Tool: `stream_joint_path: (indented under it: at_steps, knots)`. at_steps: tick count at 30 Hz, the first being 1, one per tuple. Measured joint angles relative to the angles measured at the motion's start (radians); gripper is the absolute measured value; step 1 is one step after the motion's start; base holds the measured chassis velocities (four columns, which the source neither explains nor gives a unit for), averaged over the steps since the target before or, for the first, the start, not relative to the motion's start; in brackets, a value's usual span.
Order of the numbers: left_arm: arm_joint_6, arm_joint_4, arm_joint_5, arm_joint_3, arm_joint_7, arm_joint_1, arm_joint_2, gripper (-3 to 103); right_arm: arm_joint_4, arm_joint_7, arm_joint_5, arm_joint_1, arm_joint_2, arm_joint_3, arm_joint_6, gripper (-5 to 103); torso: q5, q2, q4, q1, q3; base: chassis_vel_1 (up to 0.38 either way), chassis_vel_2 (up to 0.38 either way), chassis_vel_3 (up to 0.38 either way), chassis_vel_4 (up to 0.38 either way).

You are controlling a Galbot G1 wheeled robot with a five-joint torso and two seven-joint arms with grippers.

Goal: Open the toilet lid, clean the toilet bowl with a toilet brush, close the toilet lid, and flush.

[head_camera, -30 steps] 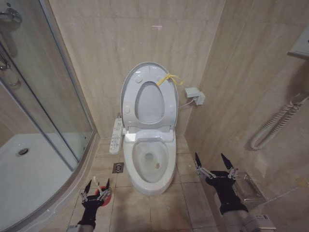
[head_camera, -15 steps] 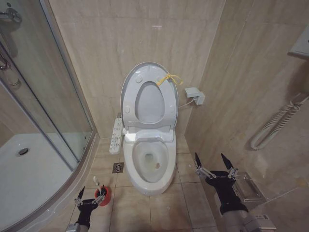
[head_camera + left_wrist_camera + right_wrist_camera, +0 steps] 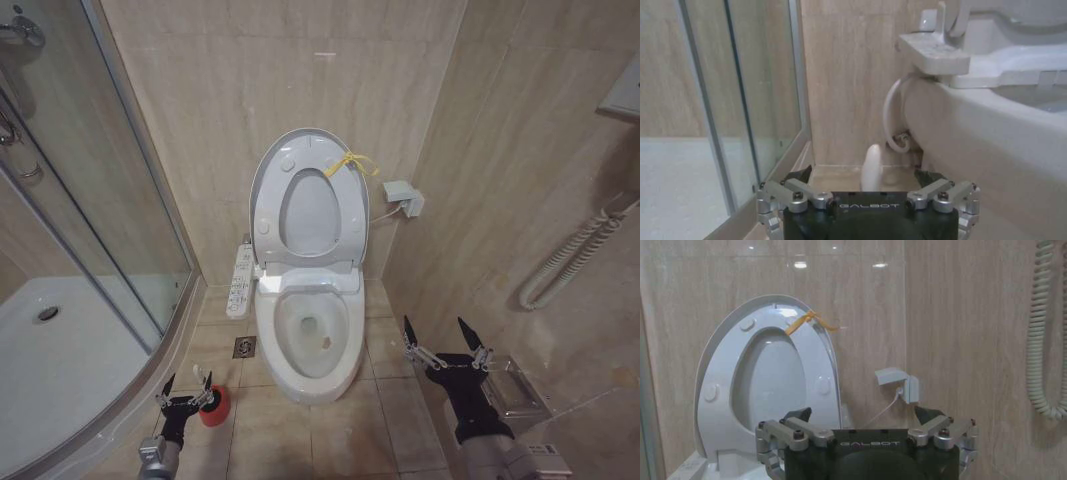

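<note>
My gripper will get the toilet brush [image 3: 871, 168] free of the cup when I lift it, because black bristles show at the red holder cup's opening [image 3: 211, 401].
The toilet lid [image 3: 308, 200] stands raised against the back wall, with the yellow strap [image 3: 352, 163] at its top edge; the lid [image 3: 767, 385] also appears in the right wrist view. Below it lies the open toilet bowl [image 3: 310, 335]. The toilet brush handle [image 3: 198, 377] rises from a red holder cup [image 3: 214, 405] on the floor to the left of the bowl, bristle head hidden. My left gripper [image 3: 187, 382] is open with the handle [image 3: 871, 167] between its fingertips, not clamped. My right gripper [image 3: 441, 336] hangs open to the right of the bowl, holding nothing.
A glass shower enclosure [image 3: 110, 200] with a white tray [image 3: 50, 350] fills the left. A control panel [image 3: 240, 280] sticks out at the bowl's left, with a floor drain [image 3: 245, 347] below it. A wall box [image 3: 403, 196], coiled hose [image 3: 570, 255] and wire rack [image 3: 515, 385] sit on the right.
My left gripper has moved down and to the left, staying open around the brush handle. The right arm, lid and brush have not moved.
</note>
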Motion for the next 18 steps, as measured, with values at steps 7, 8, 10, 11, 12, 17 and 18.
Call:
stream_joint_path:
  at_steps: [7, 8, 10, 11, 12, 17, 18]
  knots:
    - [-0.010, 0.062, -0.020, 0.010, 0.017, -0.036, 0.019, 100, 0.000, 0.000, 0.000, 0.000, 0.000, 0.000, 0.000, 100, 0.0001, 0.000, 0.0001, 0.000, 0.000, 0.000, 0.000, 0.000, 0.000]
    - [-0.020, 0.084, -0.020, 0.014, 0.020, -0.051, 0.022, 100, 0.000, 0.000, 0.000, 0.000, 0.000, 0.000, 0.000, 100, 0.0001, 0.000, 0.0001, 0.000, 0.000, 0.000, 0.000, 0.000, 0.000]
    - [-0.026, 0.103, -0.020, 0.017, 0.023, -0.064, 0.024, 100, 0.000, 0.000, 0.000, 0.000, 0.000, 0.000, 0.000, 100, 0.0001, 0.000, 0.0001, 0.000, 0.000, 0.000, 0.000, 0.000, 0.000]
    - [-0.029, 0.114, -0.020, 0.020, 0.026, -0.073, 0.026, 100, 0.000, 0.000, 0.000, 0.000, 0.000, 0.000, 0.000, 100, 0.0001, 0.000, -0.0001, 0.000, 0.000, 0.000, 0.000, 0.000, 0.000]
    - [-0.031, 0.129, -0.020, 0.025, 0.032, -0.086, 0.028, 100, 0.000, 0.000, 0.000, 0.000, 0.000, 0.000, 0.000, 100, 0.0002, 0.000, 0.0000, 0.000, 0.000, 0.000, 0.000, 0.000, 0.000]
    - [-0.044, 0.178, -0.021, 0.044, 0.052, -0.131, 0.035, 100, 0.000, 0.000, 0.000, 0.000, 0.000, 0.000, 0.000, 100, 0.0002, 0.000, 0.0000, 0.000, 0.000, 0.000, 0.000, 0.000, 0.000]
    - [-0.044, 0.183, -0.025, 0.048, 0.052, -0.139, 0.035, 100, 0.000, 0.000, 0.000, 0.000, 0.000, 0.000, 0.000, 100, 0.0001, 0.000, -0.0001, 0.000, 0.000, 0.000, 0.000, 0.000, 0.000]
